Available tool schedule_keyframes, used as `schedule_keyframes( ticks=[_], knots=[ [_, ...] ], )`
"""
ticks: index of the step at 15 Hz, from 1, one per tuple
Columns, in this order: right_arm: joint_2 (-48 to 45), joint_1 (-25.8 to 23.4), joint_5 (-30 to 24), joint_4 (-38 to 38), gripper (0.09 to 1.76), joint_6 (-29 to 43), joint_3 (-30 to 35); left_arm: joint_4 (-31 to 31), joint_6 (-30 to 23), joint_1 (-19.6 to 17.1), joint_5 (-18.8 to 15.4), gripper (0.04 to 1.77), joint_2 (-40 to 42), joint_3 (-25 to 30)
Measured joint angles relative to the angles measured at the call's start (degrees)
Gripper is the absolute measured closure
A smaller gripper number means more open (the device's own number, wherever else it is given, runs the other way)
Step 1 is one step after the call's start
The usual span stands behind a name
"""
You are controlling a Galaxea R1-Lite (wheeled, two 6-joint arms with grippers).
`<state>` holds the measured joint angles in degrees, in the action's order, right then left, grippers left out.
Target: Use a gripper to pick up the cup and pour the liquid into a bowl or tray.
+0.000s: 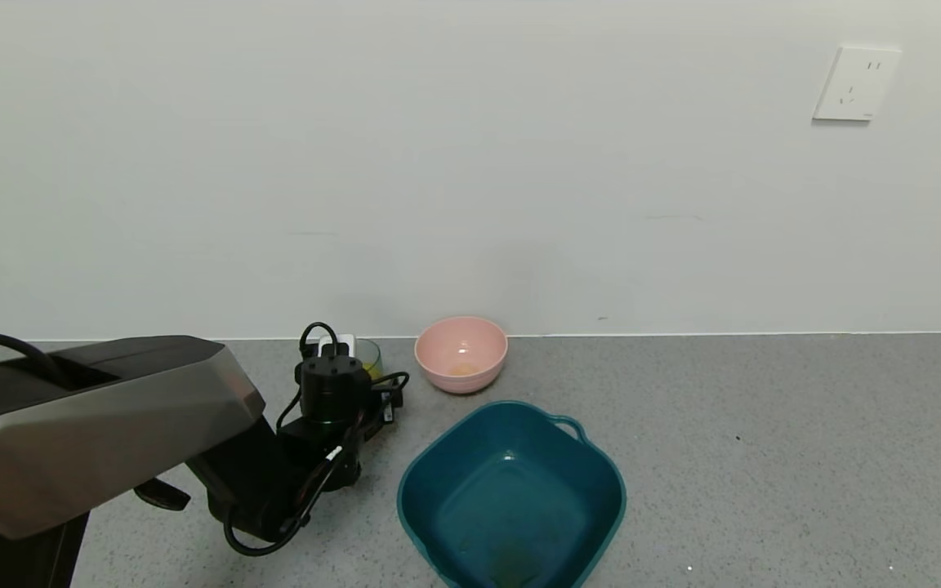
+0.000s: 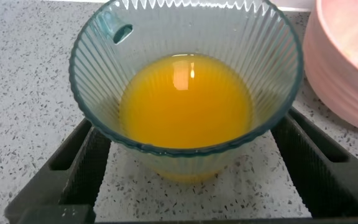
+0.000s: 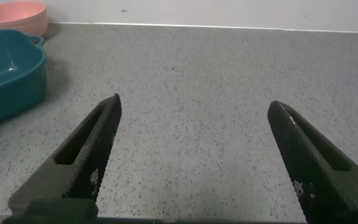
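Note:
The orange-yellow liquid is well below the cup's rim, so it will rise up one side before it pours out when I tilt the cup.
The ribbed pale blue-green cup stands upright on the speckled counter, partly filled with orange-yellow liquid. In the head view the cup is near the wall, mostly hidden behind my left wrist. My left gripper is open, with one black finger on each side of the cup's lower body and gaps showing. The dark teal basin sits in front and to the right of the cup. My right gripper is open and empty over bare counter, out of the head view.
A pink round bowl stands by the wall just right of the cup, close to it in the left wrist view. The basin and pink bowl lie far off from the right gripper. A wall runs along the counter's back edge.

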<state>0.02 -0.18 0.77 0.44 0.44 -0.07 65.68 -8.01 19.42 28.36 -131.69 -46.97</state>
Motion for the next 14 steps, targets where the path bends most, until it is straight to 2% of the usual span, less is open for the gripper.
schedule_keyframes(
  ticks=[8, 14],
  knots=[
    [0.0, 0.0, 0.0, 0.0, 0.14, 0.0, 0.05, 2.78, 1.79, -0.07, 0.61, 0.09, -1.9, -0.49],
    [0.0, 0.0, 0.0, 0.0, 0.14, 0.0, 0.02, 7.25, 4.18, -0.33, 0.74, 0.09, -2.97, -0.74]
  ],
)
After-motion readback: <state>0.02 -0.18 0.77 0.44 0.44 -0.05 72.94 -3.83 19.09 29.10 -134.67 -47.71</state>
